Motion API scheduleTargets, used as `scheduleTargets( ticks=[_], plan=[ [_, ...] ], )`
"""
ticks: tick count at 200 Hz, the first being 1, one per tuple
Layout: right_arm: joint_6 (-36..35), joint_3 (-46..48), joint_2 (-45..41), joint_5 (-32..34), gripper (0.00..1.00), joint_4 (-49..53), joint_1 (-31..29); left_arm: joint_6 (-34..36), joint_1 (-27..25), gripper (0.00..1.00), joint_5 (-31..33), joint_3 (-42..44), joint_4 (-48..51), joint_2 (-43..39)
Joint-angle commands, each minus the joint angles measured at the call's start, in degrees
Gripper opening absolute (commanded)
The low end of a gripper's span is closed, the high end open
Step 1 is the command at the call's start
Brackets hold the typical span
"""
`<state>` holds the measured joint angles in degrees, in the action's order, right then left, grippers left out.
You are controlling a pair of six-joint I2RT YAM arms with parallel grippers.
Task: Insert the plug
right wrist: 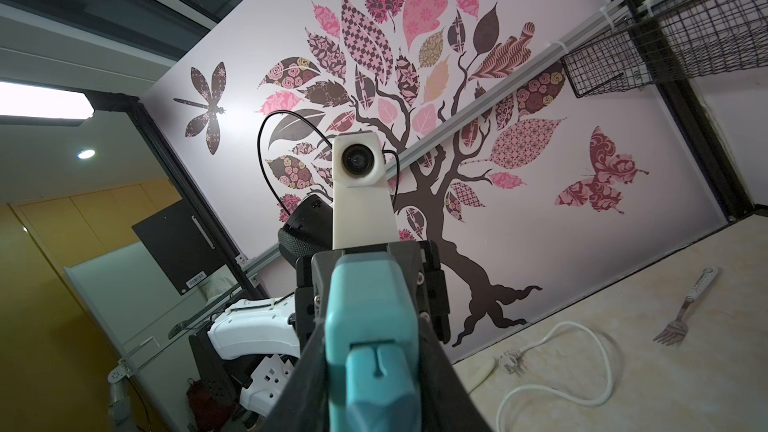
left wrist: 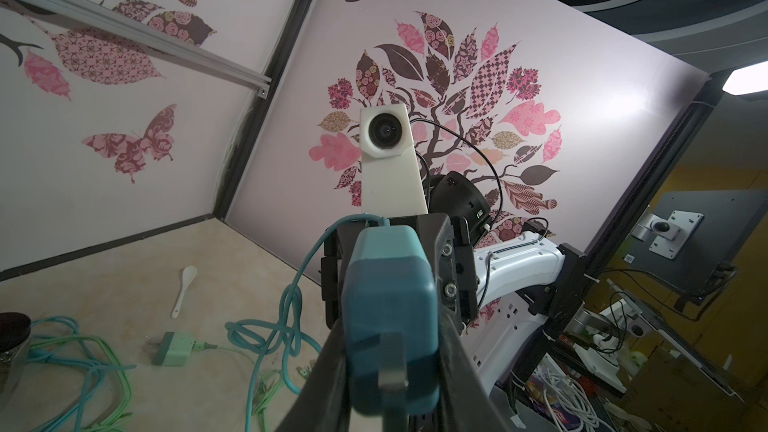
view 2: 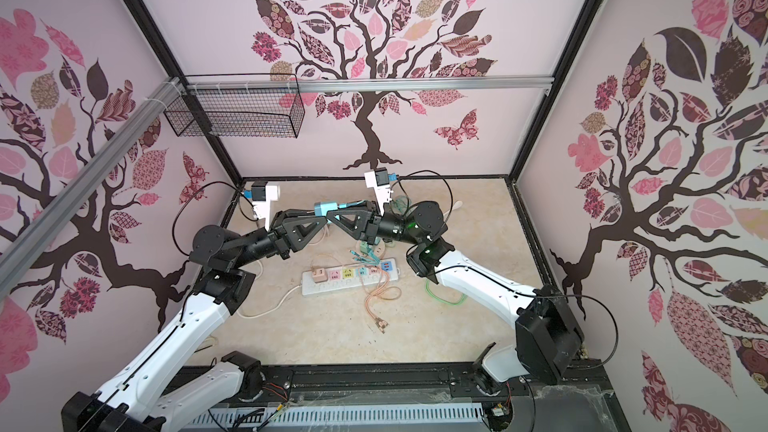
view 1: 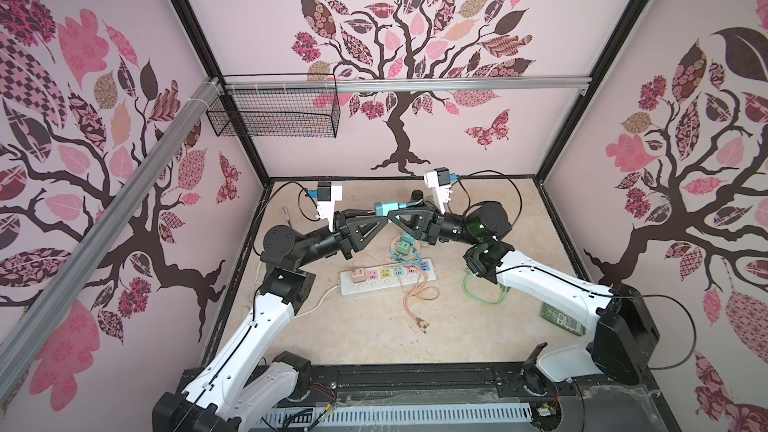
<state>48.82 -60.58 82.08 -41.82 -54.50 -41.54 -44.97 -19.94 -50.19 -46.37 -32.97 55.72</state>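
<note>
Orange cables are lying over the white power strip's sockets (view 1: pixel 410 271), so the robot's left gripper should first pull the cables (view 1: pixel 419 278) out of the way and leave the teal plug to the right gripper.
A teal plug (view 1: pixel 383 207) hangs in mid-air over the middle of the table, between both arms. In the left wrist view the plug (left wrist: pixel 390 305) shows a metal prong toward the camera. My left gripper (left wrist: pixel 390 342) is shut on its sides. In the right wrist view the plug (right wrist: pixel 372 317) shows its back end, with a teal cable connector in it. My right gripper (right wrist: pixel 374 351) is shut on the plug from the opposite end. In a top view the left gripper (view 1: pixel 379 219) and the right gripper (view 1: pixel 395 214) meet tip to tip. Below them lies the white power strip (view 1: pixel 353 288).
Several coloured sockets sit in the strip (view 2: pixel 311 288), with a pinkish adapter at its left end. A green adapter (view 1: pixel 402 245), orange cables (view 1: pixel 419 297), a green cable (view 1: pixel 482 292) and a green packet (view 1: pixel 561 320) lie on the table. A spoon (left wrist: pixel 185 288) and a fork (right wrist: pixel 681 317) lie near the back. A wire basket (view 1: pixel 274 118) hangs on the wall.
</note>
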Motion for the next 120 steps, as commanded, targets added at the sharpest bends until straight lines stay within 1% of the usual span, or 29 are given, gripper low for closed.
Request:
scheduleTargets(
  ticks=[1, 11, 18, 38, 51, 57, 72, 90, 117, 120],
  plan=[
    [0.5, -2.1, -1.0, 1.5, 0.22, -3.9, -0.5, 2.4, -0.2, 0.08, -0.2, 1.6, 1.1, -0.3],
    [-0.3, -1.7, -1.6, 2.1, 0.20, -3.1, -0.5, 3.1, -0.2, 0.17, -0.3, 1.5, 2.5, -0.4],
    [-1.4, -1.6, -2.0, 2.5, 0.19, -1.7, -0.5, 3.8, -0.2, 0.22, -0.2, 1.3, 3.8, -0.7],
    [-7.0, -2.4, -4.2, 4.1, 0.17, 6.9, -0.5, 6.3, -0.2, 0.35, -0.4, 1.4, 7.6, -2.0],
    [-10.3, -2.6, -5.8, 5.3, 0.17, 11.8, -0.1, 8.2, -0.2, 0.46, -0.3, 1.4, 10.4, -3.3],
    [-11.5, -2.5, -6.6, 5.7, 0.17, 13.6, 0.3, 9.2, -0.1, 0.48, 0.0, 1.5, 11.9, -4.0],
    [-13.5, -2.4, -8.4, 6.6, 0.17, 17.5, 1.8, 11.8, -0.2, 0.54, 0.9, 1.5, 16.2, -5.8],
    [-15.9, -1.9, -11.0, 7.6, 0.16, 22.2, 4.0, 14.7, -0.1, 0.57, 1.6, 2.1, 20.9, -7.9],
    [-23.1, -2.6, -14.3, 10.6, 0.16, 32.1, 4.7, 16.2, -0.2, 0.61, 2.3, 3.6, 23.2, -10.6],
    [-23.6, -2.7, -14.6, 10.9, 0.16, 32.9, 4.8, 16.3, -0.2, 0.61, 2.3, 3.7, 24.7, -10.8]
  ],
)
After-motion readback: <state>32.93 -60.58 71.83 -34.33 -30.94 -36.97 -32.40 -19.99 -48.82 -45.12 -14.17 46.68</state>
